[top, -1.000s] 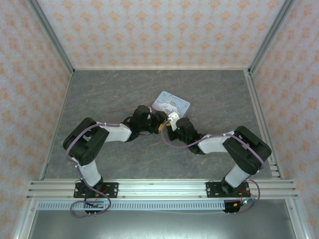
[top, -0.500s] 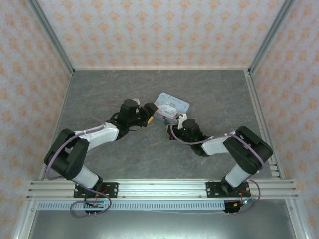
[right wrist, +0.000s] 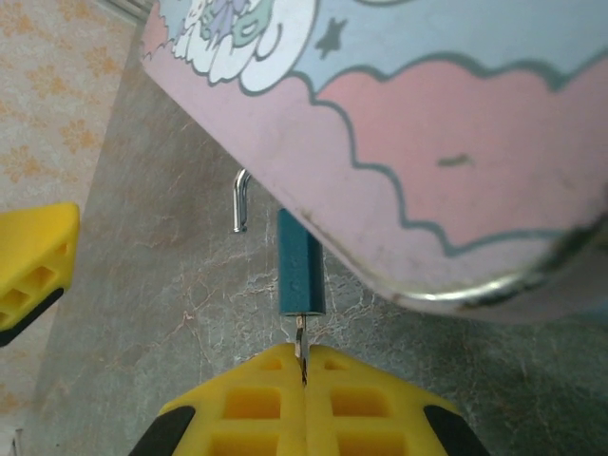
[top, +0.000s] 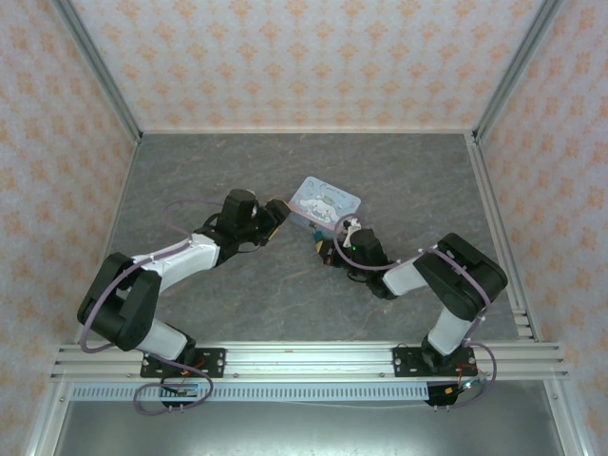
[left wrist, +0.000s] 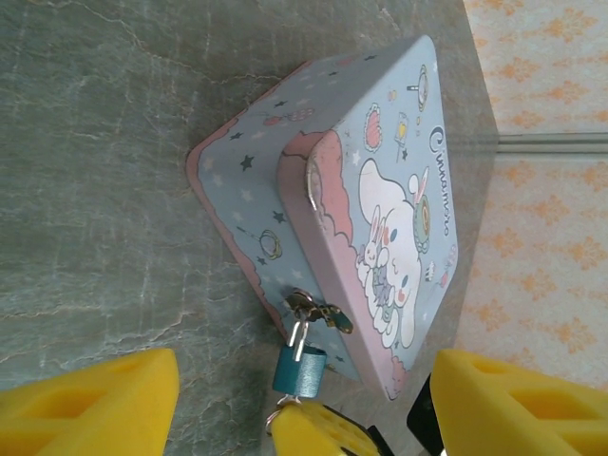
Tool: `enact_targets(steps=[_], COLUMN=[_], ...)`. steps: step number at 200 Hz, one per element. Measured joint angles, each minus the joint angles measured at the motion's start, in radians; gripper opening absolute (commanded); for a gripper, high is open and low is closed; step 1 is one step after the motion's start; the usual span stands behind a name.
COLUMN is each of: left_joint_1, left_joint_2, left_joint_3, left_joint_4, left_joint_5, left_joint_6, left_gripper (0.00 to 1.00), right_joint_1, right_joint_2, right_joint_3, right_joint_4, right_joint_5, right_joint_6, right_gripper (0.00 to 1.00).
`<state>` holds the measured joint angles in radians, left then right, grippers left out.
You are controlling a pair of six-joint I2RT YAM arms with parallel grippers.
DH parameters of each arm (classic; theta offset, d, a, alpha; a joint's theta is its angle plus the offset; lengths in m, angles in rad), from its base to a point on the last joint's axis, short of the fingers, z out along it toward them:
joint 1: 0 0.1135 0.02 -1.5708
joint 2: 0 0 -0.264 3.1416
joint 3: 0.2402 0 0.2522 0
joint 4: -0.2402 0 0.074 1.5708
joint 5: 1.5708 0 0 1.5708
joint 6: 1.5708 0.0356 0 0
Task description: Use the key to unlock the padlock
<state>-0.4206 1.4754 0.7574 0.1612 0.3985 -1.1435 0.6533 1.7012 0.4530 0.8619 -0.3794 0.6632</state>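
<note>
Next, I let go of the key with my right gripper and straighten the tin [top: 325, 202] with both grippers first, because it sits crooked with its slanting lid edge over the padlock [right wrist: 275, 198].
The small teal padlock [left wrist: 299, 369] hangs by its silver shackle from the hasp [left wrist: 319, 310] on the front of the pale blue cartoon tin [left wrist: 380, 171]. In the right wrist view the thin key [right wrist: 300, 334] runs from the shut fingers of my right gripper [right wrist: 304, 366] into the bottom of the padlock [right wrist: 300, 261]. A silver shackle tip [right wrist: 240, 201] shows just left of the body. My left gripper [left wrist: 302, 399] is open, its yellow fingers [left wrist: 90, 408] wide on either side of the padlock and touching nothing. From above, both grippers [top: 278, 215] [top: 331, 245] sit at the tin [top: 326, 199].
The tin lies on a grey marbled table [top: 209, 171] with patterned walls on three sides. My right gripper's yellow finger [left wrist: 318, 435] pokes up just under the padlock, between the left fingers. A left finger [right wrist: 33, 256] shows at the left edge of the right wrist view.
The left gripper has drawn away from the right one, moving left. The right gripper has shifted a little, staying at the tin's front.
</note>
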Motion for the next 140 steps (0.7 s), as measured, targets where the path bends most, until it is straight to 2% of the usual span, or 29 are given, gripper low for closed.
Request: enact_targets(steps=[56,111,140], left_joint_1=[0.023,0.037,0.048], left_joint_2=[-0.008,-0.008,0.016], left_joint_3=[0.000,0.002,0.053], left_joint_4=[-0.024,-0.043,-0.098], left_joint_5=[-0.007,-0.007,-0.006], left_joint_6=[0.018,0.040,0.092], left_gripper=[0.72,0.72,0.72], right_joint_1=[-0.032,-0.042,-0.042], right_joint_2=[0.000,-0.007,-0.110], right_joint_3=[0.001,0.005,-0.001], right_joint_4=[-0.002,-0.071,-0.178], right_joint_5=[-0.022,-0.018,0.024], right_joint_6=[0.060,0.051,0.013], right_gripper=[0.00,0.28,0.43])
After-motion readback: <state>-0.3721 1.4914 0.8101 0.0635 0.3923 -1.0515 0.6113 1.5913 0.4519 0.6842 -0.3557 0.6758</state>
